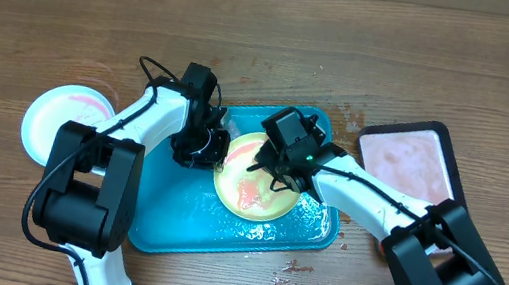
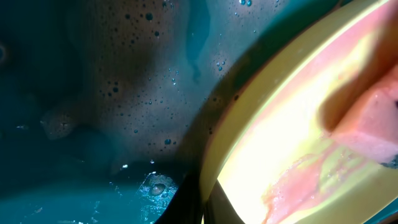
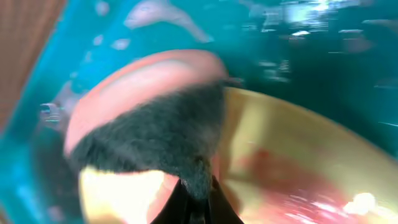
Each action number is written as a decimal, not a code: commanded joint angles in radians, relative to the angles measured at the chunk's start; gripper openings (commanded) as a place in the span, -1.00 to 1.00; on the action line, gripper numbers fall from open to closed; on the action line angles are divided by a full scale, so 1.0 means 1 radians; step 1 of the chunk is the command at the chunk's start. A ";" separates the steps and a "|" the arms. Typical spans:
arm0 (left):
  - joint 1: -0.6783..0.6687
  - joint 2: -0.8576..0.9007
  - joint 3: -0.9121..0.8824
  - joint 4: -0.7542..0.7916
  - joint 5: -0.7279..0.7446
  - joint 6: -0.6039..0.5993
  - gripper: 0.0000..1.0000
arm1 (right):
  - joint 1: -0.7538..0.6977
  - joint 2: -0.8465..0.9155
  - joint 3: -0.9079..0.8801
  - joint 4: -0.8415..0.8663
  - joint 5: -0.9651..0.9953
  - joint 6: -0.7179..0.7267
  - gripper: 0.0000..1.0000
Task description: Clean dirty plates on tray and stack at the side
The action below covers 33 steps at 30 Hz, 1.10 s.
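Note:
I should pull the sponge back across the smear with my right gripper, because the sponge sticks out over the plate's far rim (image 1: 254,135) while the red sauce smear (image 1: 249,195) is closer to the front.
A pale yellow-green plate (image 1: 261,199) with a red sauce smear lies in the soapy turquoise tray (image 1: 172,221). My left gripper (image 1: 218,152) is shut on the plate's left rim; in the left wrist view the rim (image 2: 214,186) runs between the dark jaws of this gripper (image 2: 202,208). My right gripper (image 1: 275,171) is shut on a pink sponge (image 3: 143,124) with a dark scouring side, pressed on the plate (image 3: 298,155). A second pale plate (image 1: 61,119) with a pink smear rests on the bare wood left of the tray.
A smaller black-rimmed tray (image 1: 413,161) with a pinkish inside lies at the right. Scattered bubbles and wet patches lie on the turquoise tray floor (image 2: 93,93). Red specks dot the wood near the tray's front and back right corners.

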 commanded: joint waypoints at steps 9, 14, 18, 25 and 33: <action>-0.020 0.033 -0.024 -0.028 -0.018 0.003 -0.91 | 0.003 0.146 -0.006 0.106 -0.174 -0.009 -0.92; -0.020 0.033 -0.024 -0.027 -0.019 0.003 -0.91 | -0.016 0.144 -0.002 0.069 -0.156 -0.051 -0.92; -0.020 0.033 -0.024 -0.027 -0.019 0.003 -0.91 | -0.045 0.144 0.026 -0.089 -0.085 -0.119 -0.93; -0.020 0.033 -0.024 -0.027 -0.019 0.003 -0.90 | -0.069 0.143 0.112 -0.358 0.012 -0.193 -0.93; -0.020 0.033 -0.024 -0.026 -0.019 0.000 -0.91 | -0.069 0.142 0.202 -0.539 0.045 -0.191 -0.93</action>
